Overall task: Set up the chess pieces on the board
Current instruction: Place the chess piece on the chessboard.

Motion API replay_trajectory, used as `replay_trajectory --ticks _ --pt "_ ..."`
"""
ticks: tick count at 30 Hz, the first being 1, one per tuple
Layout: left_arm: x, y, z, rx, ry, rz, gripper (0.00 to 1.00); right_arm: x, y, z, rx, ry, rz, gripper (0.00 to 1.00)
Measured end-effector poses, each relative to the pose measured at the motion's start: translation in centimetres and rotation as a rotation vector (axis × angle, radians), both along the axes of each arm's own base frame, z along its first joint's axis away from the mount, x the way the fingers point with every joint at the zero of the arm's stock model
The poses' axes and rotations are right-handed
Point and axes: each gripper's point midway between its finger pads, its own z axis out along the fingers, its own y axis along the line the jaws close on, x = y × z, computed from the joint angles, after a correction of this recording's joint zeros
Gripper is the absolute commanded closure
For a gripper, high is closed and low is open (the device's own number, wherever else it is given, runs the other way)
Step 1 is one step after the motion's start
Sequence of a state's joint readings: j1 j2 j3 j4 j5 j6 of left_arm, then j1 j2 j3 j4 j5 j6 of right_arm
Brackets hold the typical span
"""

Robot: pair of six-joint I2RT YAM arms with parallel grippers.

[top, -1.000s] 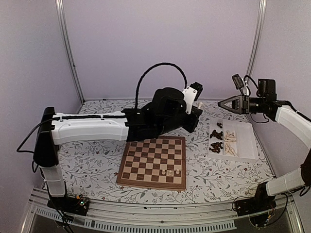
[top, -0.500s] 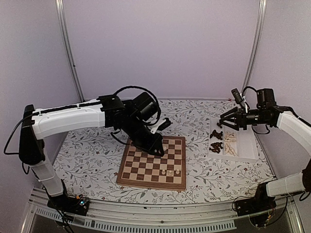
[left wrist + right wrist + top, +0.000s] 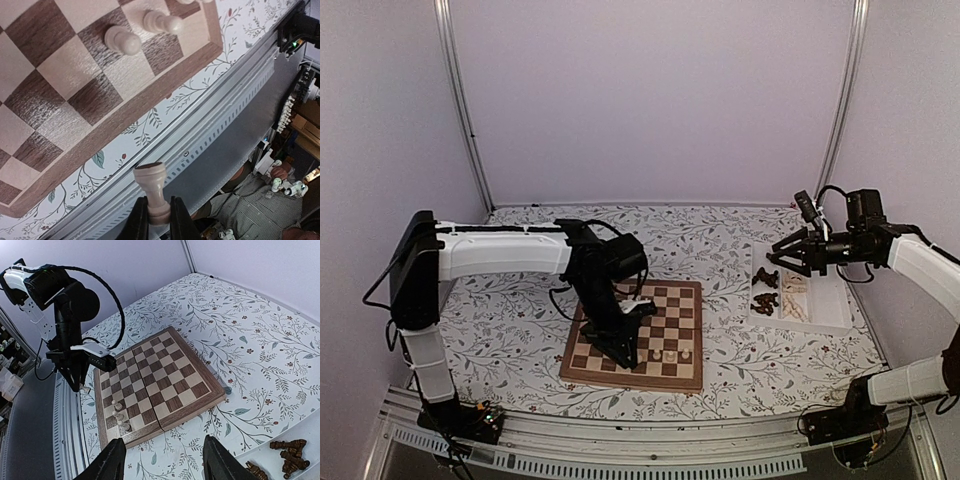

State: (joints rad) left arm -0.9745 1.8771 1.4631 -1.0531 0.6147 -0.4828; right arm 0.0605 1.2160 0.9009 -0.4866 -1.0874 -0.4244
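Note:
The cream chess piece [image 3: 153,186] tilts out of my left gripper's fingers, so next I stand it in the board's near row [image 3: 65,122] and then grip it from straight above.
The board [image 3: 676,300] lies mid-table, with three cream pawns [image 3: 670,355] in its second row from the near edge, at the right. They also show in the left wrist view [image 3: 122,40] and the right wrist view [image 3: 120,415]. My left gripper [image 3: 626,356] hangs over the board's near edge, shut on a cream chess piece [image 3: 153,192] by its top, with the base pointing away. My right gripper [image 3: 783,256] is open and empty above the left end of the white tray [image 3: 830,300]. Dark pieces [image 3: 765,290] and cream pieces [image 3: 795,290] lie in that tray.
The table's metal front rail [image 3: 210,145] runs just beyond the board's near edge. The left arm [image 3: 70,340] stands over the board's near-left part. Dark pieces [image 3: 287,455] in the tray lie to the front left of my right gripper [image 3: 167,465].
The left arm swung from the far right of the board down to its near edge, carrying the cream piece. The right gripper dropped toward the tray and stayed open.

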Motion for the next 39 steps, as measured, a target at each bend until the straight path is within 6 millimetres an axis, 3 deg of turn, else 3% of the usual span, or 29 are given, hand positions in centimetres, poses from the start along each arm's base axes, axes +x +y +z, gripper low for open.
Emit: replay_trajectory --ticks 5,16,29,35,39 --pt "0.0 0.7 -2.0 0.048 0.063 0.001 0.92 -0.4 0.0 0.0 0.003 -0.010 0.008 0.44" --pt "2.0 2.0 -4.4 0.105 0.117 0.063 0.92 -1.0 0.2 0.4 0.018 -0.026 0.036 0.44" --pt "3.7 2.5 -6.2 0.141 0.134 0.098 0.64 -1.2 0.3 0.5 0.023 -0.026 0.049 0.44" --pt "5.2 2.0 -5.2 0.148 0.061 0.098 0.59 -1.3 0.4 0.5 0.023 -0.026 0.052 0.44" --pt "5.9 2.7 -4.5 0.214 -0.042 0.085 0.52 -1.3 0.4 0.4 0.022 -0.027 0.053 0.44"
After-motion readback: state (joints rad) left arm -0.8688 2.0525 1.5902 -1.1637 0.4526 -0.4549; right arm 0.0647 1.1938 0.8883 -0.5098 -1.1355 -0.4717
